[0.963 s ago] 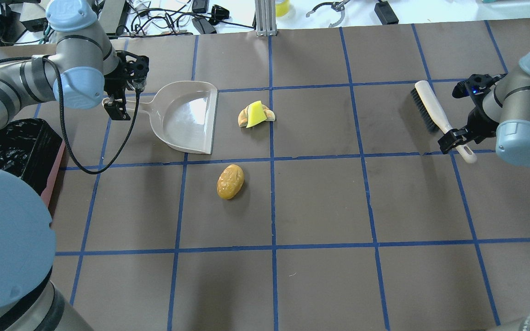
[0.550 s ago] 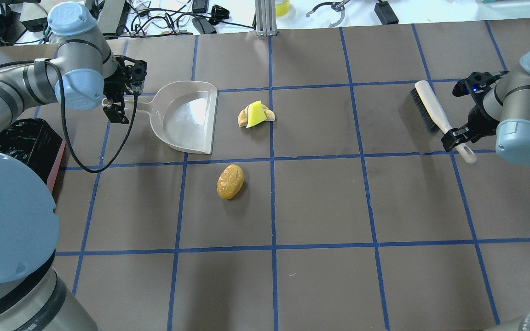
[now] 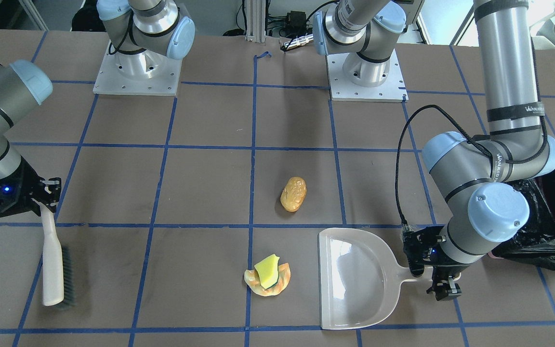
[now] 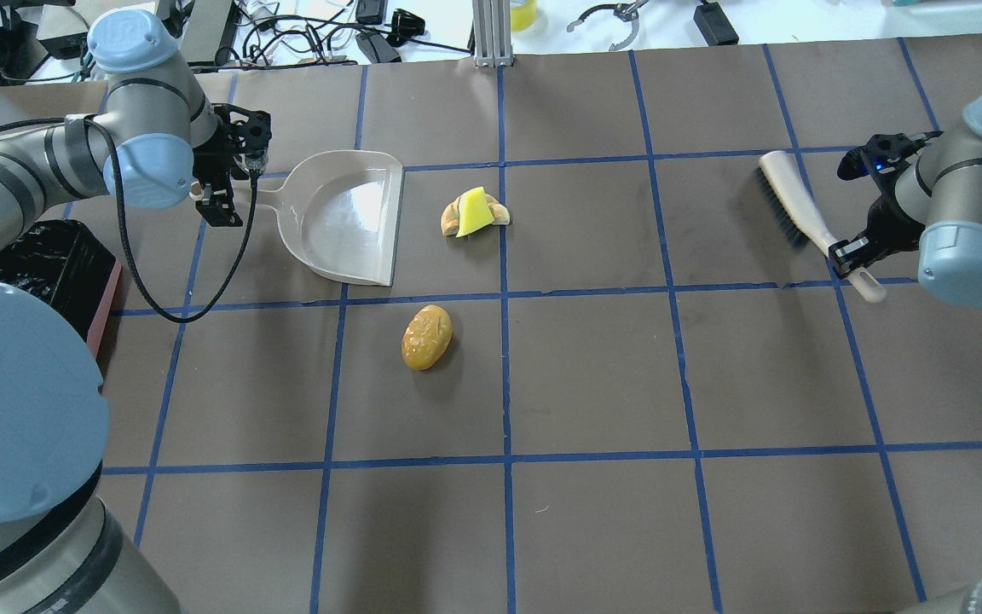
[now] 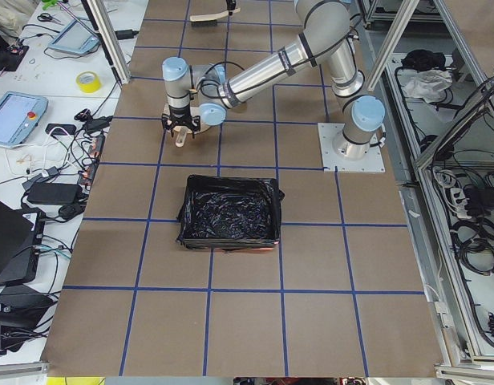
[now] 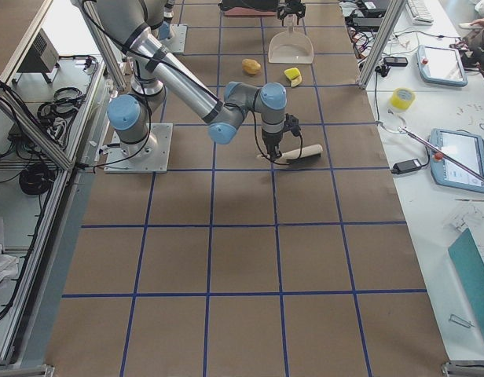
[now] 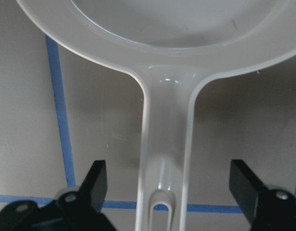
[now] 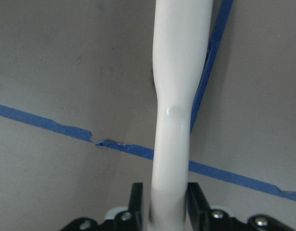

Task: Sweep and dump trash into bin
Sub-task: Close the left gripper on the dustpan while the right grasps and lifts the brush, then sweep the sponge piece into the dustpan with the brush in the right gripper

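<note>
I expect the pale dustpan (image 3: 355,281) to keep all the trash together when I lift it, because a raised, rounded rim (image 3: 395,272) curves behind the broad basin.
The trash lies mid-table: a golden-brown potato-like lump (image 4: 427,337) (image 3: 293,193), and a yellow sponge wedge (image 4: 474,211) (image 3: 267,271) resting on an orange-tan pastry ring (image 4: 450,222) (image 3: 280,285). The black-lined pink bin (image 4: 39,269) (image 3: 554,212) (image 5: 228,212) stands at the table's left edge. My left gripper (image 4: 220,192) (image 3: 432,275) (image 7: 169,180) is open, its fingers astride the pale dustpan's (image 4: 346,217) (image 3: 354,279) handle without touching it. My right gripper (image 4: 851,251) (image 3: 41,202) (image 8: 169,202) is shut on the cream brush's (image 4: 789,200) (image 3: 52,260) (image 8: 179,86) handle.
The dustpan's open mouth faces the sponge and pastry, a short gap away. The potato lump lies nearer the robot than the dustpan. Blue tape lines grid the brown table. Cables and tools lie beyond the far edge (image 4: 372,34).
The brush head has shifted slightly leftward in my right gripper's hold. My left gripper has moved a little over the dustpan handle. The trash has not moved.
</note>
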Robot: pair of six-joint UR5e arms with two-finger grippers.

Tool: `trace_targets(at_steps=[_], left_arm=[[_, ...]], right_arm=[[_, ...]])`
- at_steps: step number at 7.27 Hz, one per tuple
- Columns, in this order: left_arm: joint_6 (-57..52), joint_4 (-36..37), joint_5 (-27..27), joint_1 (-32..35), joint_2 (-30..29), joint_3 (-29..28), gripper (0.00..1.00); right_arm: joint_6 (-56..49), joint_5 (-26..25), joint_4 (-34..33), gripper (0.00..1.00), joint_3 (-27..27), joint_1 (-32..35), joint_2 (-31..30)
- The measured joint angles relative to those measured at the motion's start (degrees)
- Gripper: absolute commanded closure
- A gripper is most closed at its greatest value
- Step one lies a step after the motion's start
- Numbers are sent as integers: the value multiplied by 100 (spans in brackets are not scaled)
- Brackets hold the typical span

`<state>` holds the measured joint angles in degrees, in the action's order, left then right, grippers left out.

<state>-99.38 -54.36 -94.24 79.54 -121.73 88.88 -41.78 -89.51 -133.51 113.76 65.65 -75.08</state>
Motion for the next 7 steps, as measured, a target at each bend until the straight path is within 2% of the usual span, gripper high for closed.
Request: trace_targets(at_steps=[1,4,6,7], left_arm=[[-13,19,9,0,0,2,100],[-24,30,15,0,11,12,100],[-28,30,17,0,17,21,100],[-29,30,16,0,18,22,100]], right_arm=[[22,-4,17,84,0,0,-3],[456,51,245,96,-203,63,-117],[1274,193,1031,97,-580,399,-355],[1921,208,1301,98,-690,778,-484]])
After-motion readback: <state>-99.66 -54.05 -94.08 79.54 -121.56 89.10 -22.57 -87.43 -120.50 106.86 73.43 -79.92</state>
